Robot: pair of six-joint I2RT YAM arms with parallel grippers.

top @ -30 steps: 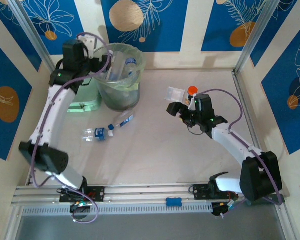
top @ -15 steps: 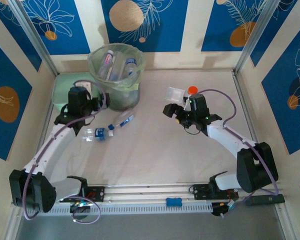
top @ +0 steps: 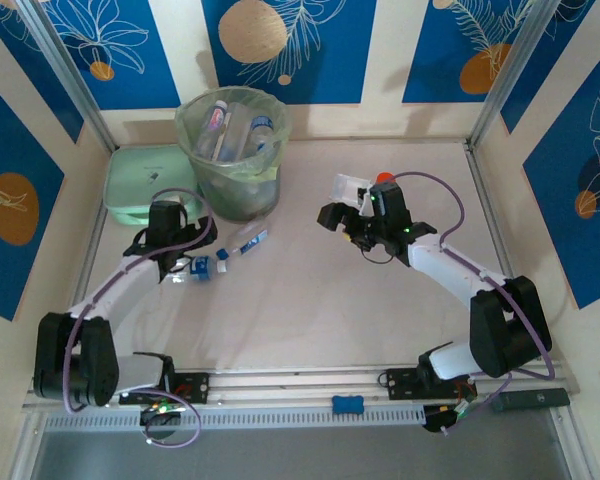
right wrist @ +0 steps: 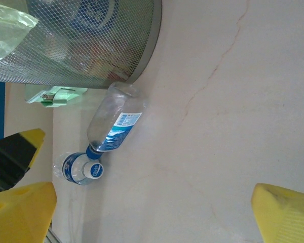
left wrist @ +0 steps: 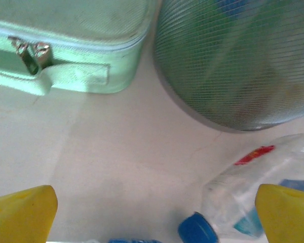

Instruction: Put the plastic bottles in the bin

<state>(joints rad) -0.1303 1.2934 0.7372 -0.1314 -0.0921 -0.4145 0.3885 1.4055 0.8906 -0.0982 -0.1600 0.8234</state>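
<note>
The two bottles touch only at their caps (top: pixel 222 260), so my left gripper should keep bringing its open fingers down until they are around the white-capped bottle's free label (top: pixel 200 268).
The grey-green mesh bin (top: pixel 242 195) with its pale green liner stands at the back left, and several plastic bottles (top: pixel 263 130) lie inside it. Two clear plastic bottles with blue labels lie on the table in front of it: one (top: pixel 244 241) (right wrist: pixel 114 124) on its side, the other (top: pixel 196 267) (right wrist: pixel 78 168) just below its cap. My left gripper (top: pixel 183 252) (left wrist: pixel 154 212) hangs open low over them, the side-lying bottle (left wrist: pixel 263 187) by its right finger. My right gripper (top: pixel 330 215) (right wrist: pixel 152 212) is open and empty at mid-table, facing the bottles from the right.
A mint green zip box (top: pixel 145 180) (left wrist: pixel 66 45) sits left of the bin (left wrist: pixel 238 61). A clear square container (top: pixel 348 187) and an orange-capped jar (top: pixel 384 180) stand just behind the right gripper. Metal posts and walls close in the table's sides.
The left arm swung down from the bin's rim to the table, and now hangs over the two loose bottles. The right gripper edged a little left and back.
</note>
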